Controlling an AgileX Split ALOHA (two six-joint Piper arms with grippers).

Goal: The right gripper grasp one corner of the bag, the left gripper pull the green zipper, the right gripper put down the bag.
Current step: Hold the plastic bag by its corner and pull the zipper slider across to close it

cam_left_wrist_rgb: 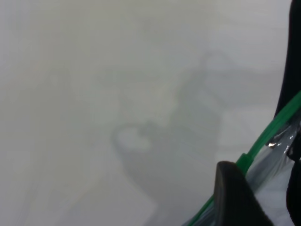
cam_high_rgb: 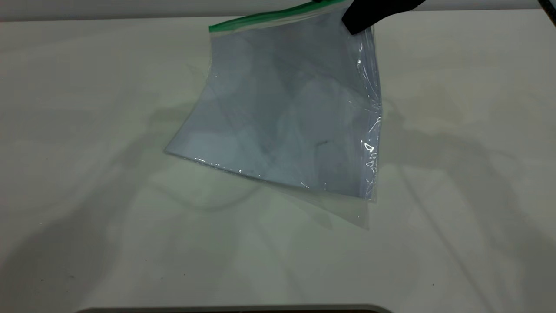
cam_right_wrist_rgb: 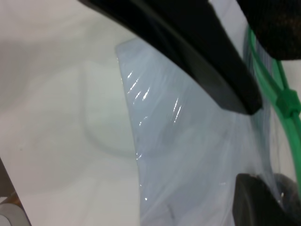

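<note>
The slider tab (cam_left_wrist_rgb: 244, 162) is beside one finger of the robot's open left gripper, so next the left gripper centers its fingers on the tab and closes before it pulls the green zipper.
The bag (cam_high_rgb: 286, 117) is a clear pouch with pale bluish sheets inside. It hangs tilted from its top right, with its lower edge just above the white table (cam_high_rgb: 87, 174). The green zipper (cam_high_rgb: 260, 17) runs along its raised top edge. My right gripper (cam_high_rgb: 356, 24) is shut on the bag near the corner where the strip ends; the corner itself is hidden behind it. In the right wrist view its fingers (cam_right_wrist_rgb: 197, 52) clamp the plastic (cam_right_wrist_rgb: 188, 155), with the slider tab (cam_right_wrist_rgb: 287, 101) beside them. My left gripper (cam_left_wrist_rgb: 261, 174) is open at the zipper (cam_left_wrist_rgb: 275, 127), one finger (cam_left_wrist_rgb: 233, 193) next to the slider tab (cam_left_wrist_rgb: 244, 162). It is outside the exterior view.
The table's back edge (cam_high_rgb: 108, 19) runs just behind the bag's raised top. A dark rounded edge (cam_high_rgb: 234, 309) lies at the table's front. The right wrist view shows a table edge with a pale round object (cam_right_wrist_rgb: 9, 214) beyond it.
</note>
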